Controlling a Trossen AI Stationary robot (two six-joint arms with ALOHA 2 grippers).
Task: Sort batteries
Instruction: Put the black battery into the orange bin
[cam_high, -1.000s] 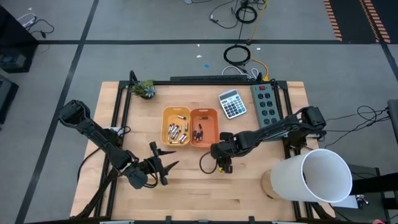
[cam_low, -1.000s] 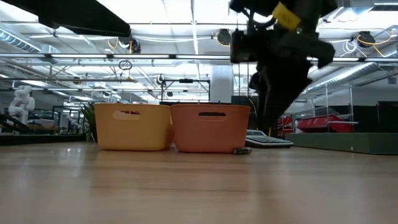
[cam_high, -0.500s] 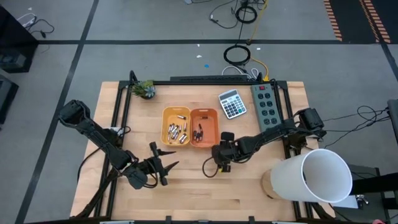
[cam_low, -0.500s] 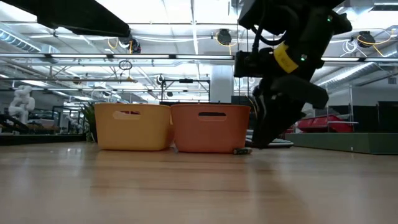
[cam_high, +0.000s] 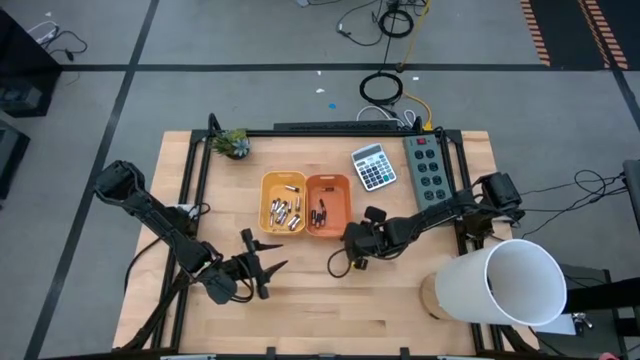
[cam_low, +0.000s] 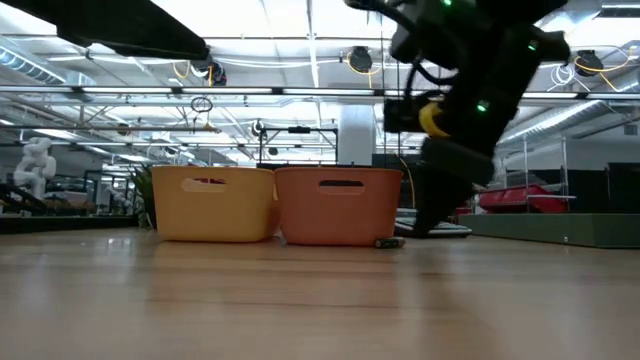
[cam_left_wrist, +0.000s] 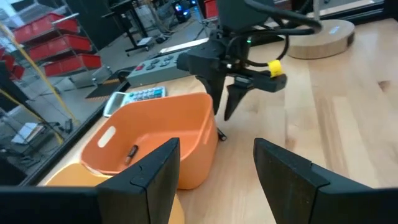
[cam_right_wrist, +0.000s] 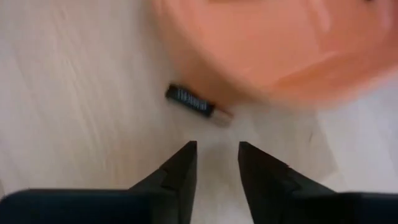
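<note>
Next, my right gripper turns and comes in low from the battery's copper end (cam_right_wrist: 221, 117), because the dark battery (cam_right_wrist: 191, 101) lies crosswise to its fingers beside the orange tray.
A dark battery (cam_right_wrist: 198, 104) lies on the table by the near right corner of the orange tray (cam_high: 328, 204), and also shows in the low view as the battery (cam_low: 385, 242). My right gripper (cam_right_wrist: 216, 152) hovers just short of it, pointing steeply down, fingers open and touching nothing. The orange tray holds dark batteries (cam_high: 320, 213). The yellow tray (cam_high: 283, 202) beside it holds several pale batteries (cam_high: 285, 212). My left gripper (cam_high: 265, 268) waits open at the near left, facing the trays.
A grey calculator (cam_high: 374, 167) and a power strip (cam_high: 428, 168) lie at the far right. A small plant (cam_high: 232, 144) stands at the far left. A big white cylinder (cam_high: 505, 285) on a wooden disc occupies the near right corner.
My right gripper has sunk toward the table and drawn a little closer to the orange tray's near right corner, its wrist rolling and tipping steeper. The loose dark battery has stayed where it was.
</note>
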